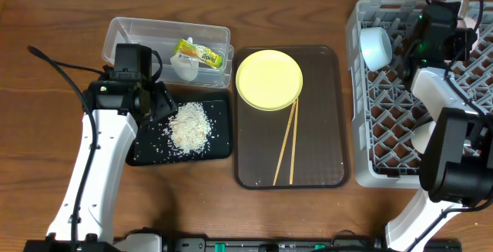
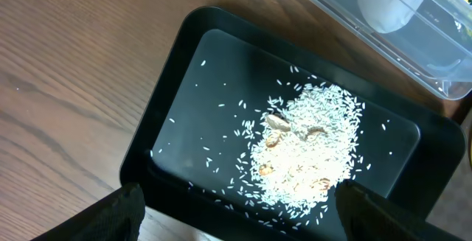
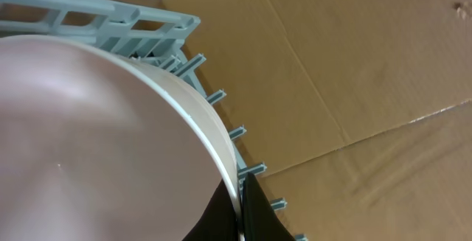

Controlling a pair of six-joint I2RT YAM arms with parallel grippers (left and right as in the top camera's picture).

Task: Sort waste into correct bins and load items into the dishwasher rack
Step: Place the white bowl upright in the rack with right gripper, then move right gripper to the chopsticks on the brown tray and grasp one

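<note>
The rack point(image 1: 400, 53) beside the light blue bowl is open, so my right gripper should now lower the pink bowl point(image 3: 110, 138) on edge until the rack's pegs hold it.
My left gripper point(image 2: 240, 215) is open and empty well above the left end of the black tray point(image 2: 177, 64), which holds a heap of white rice crumbs point(image 2: 310, 149). In the overhead view this gripper point(image 1: 158, 102) is at the tray's point(image 1: 219, 148) left end, beside the rice point(image 1: 189, 127). The clear tub point(image 1: 127, 30) holds the snack wrapper point(image 1: 199, 52) and a white item point(image 1: 185, 67). My right gripper point(image 3: 240, 197) is shut on the rim of the pink bowl point(image 3: 96, 138), over the far part of the dishwasher rack point(image 1: 362, 129). A light blue bowl point(image 1: 377, 45) stands in the rack.
The brown serving tray point(image 1: 323, 113) in the middle carries the yellow plate point(image 1: 269, 79) and two wooden chopsticks point(image 1: 288, 144). A pale round item point(image 1: 423, 135) sits in the rack, partly hidden by my right arm. Brown cardboard point(image 3: 369, 64) lies beyond the rack.
</note>
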